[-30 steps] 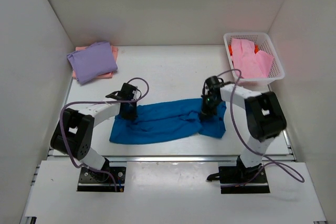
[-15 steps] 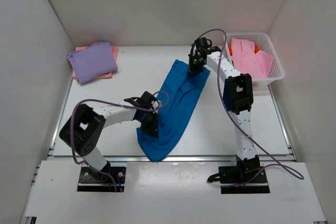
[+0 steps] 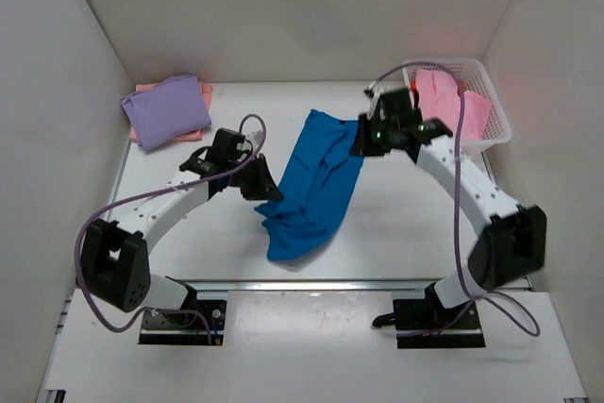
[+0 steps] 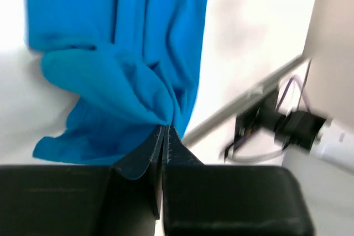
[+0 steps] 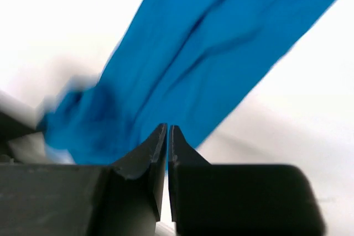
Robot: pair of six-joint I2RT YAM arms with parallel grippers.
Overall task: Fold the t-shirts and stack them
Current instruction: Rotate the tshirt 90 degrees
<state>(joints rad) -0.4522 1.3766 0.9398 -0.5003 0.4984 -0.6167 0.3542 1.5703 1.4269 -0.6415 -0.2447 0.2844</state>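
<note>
The blue t-shirt's near end point(image 3: 297, 229) lies bunched and crooked, so next my right gripper pulls the near end straight while my left gripper takes the t-shirt's far part point(image 3: 308, 152).
The bright blue t-shirt point(image 3: 316, 186) lies bunched on the middle of the table, held only by my left gripper. My left gripper point(image 3: 263, 186) is shut on its left edge; in the left wrist view the jaws point(image 4: 166, 127) pinch a fold of the blue cloth point(image 4: 116, 81). My right gripper point(image 3: 364, 142) has let go of its upper right edge; in the right wrist view the slightly parted jaws point(image 5: 167, 127) are empty above the blue cloth point(image 5: 210, 48). A folded lavender t-shirt point(image 3: 167, 110) lies on a salmon one point(image 3: 202, 93) at the back left.
A white mesh basket point(image 3: 498, 120) at the back right holds a light pink t-shirt point(image 3: 444, 101) and a bit of orange cloth point(image 3: 413, 92). White walls enclose the table on three sides. A metal rail point(image 3: 377, 283) runs along the near edge.
My left gripper has moved from near the front edge back and left with the shirt's edge. My right gripper has come forward and right from the back. The shirt is more bunched.
</note>
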